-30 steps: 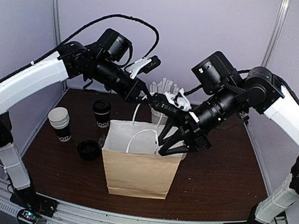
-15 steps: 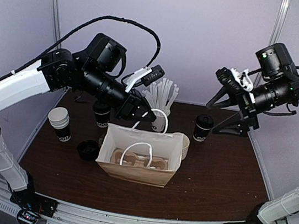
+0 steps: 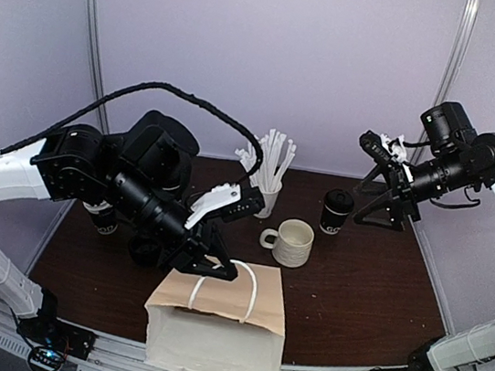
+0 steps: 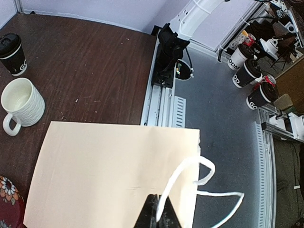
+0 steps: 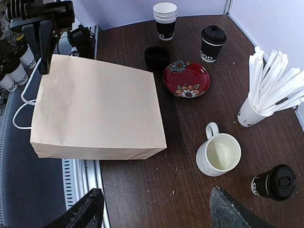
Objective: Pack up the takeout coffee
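Note:
My right gripper should help stand the brown paper bag upright by its rim before packing, because the bag is tipped over with its opening [image 3: 214,347] past the table's near edge.
One lidded takeout coffee [image 3: 336,212] stands at the back right of the table and shows in the right wrist view too [image 5: 278,183]. A second takeout coffee [image 5: 213,42] stands beyond a red plate [image 5: 186,78]; the left arm hides it from above. The brown paper bag [image 3: 220,315] lies tipped over, its mouth past the table's near edge. My left gripper [image 3: 228,270] is shut on the bag's white handle [image 4: 187,178]. My right gripper [image 3: 379,181] hangs open and empty high at the back right, above the first coffee.
A cream ribbed mug [image 3: 293,243] sits mid-table behind the bag. A white cup of straws [image 3: 268,184] stands at the back. A stack of unlidded cups [image 5: 165,19] and a loose black lid [image 5: 157,56] sit at the left. More cups [image 4: 249,71] stand off the table.
The bag has gone from upright to lying over the near edge, pulled by my left gripper on its handle. My right gripper left the bag, moved to the back right and opened.

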You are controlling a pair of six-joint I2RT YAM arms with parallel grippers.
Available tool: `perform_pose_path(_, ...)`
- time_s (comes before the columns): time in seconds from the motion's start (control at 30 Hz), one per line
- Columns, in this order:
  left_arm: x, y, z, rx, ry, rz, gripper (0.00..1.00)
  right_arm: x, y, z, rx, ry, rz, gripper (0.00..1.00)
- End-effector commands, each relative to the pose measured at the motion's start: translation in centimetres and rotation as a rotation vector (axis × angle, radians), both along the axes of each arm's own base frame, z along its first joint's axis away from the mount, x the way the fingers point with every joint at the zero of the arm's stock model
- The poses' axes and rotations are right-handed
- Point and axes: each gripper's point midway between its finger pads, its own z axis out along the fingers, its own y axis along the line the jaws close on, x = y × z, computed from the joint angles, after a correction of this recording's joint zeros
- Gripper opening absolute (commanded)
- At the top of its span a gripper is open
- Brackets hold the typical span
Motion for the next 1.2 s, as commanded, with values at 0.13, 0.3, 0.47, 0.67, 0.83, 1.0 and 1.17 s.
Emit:
perform_pose_path(0.13, 2.0, 0.1, 3.8, -0.103, -0.128, 0.087, 0.00, 1.3, 0.7, 1.2, 0.055, -0.013, -0.040, 0.78)
perform_pose_path(0.3, 4.4, 0.3, 6.0, -0.096, -0.243, 0.155, 0.00, 4.4, 0.1, -0.4, -0.020, -0.021, -0.156, 0.75)
perform_pose_path(0.47, 7.8, 0.0, 5.8, -0.040, -0.185, 0.213, 0.00, 6.9, -0.9, -1.8, -0.058, 0.023, -0.242, 0.72)
perform_pose_path(0.67, 15.8, 1.4, 3.6, -0.013, -0.039, 0.385, 0.00, 8.6, -1.5, -2.5, -0.053, 0.042, -0.304, 0.72)
perform_pose_path(0.83, 20.2, 2.5, 2.4, 0.007, -0.047, 0.456, 0.25, 5.4, 0.0, -0.3, 0.058, 0.067, -0.171, 0.72)
perform_pose_path(1.0, 21.0, 2.2, 2.6, 0.002, -0.089, 0.464, 0.31, 0.6, 2.7, 2.2, 0.111, 0.026, 0.006, 0.72)
perform_pose_path(1.17, 22.0, 2.3, 2.8, 0.011, -0.129, 0.490, 0.35, -0.4, 6.5, 1.7, 0.044, -0.004, 0.077, 0.73)
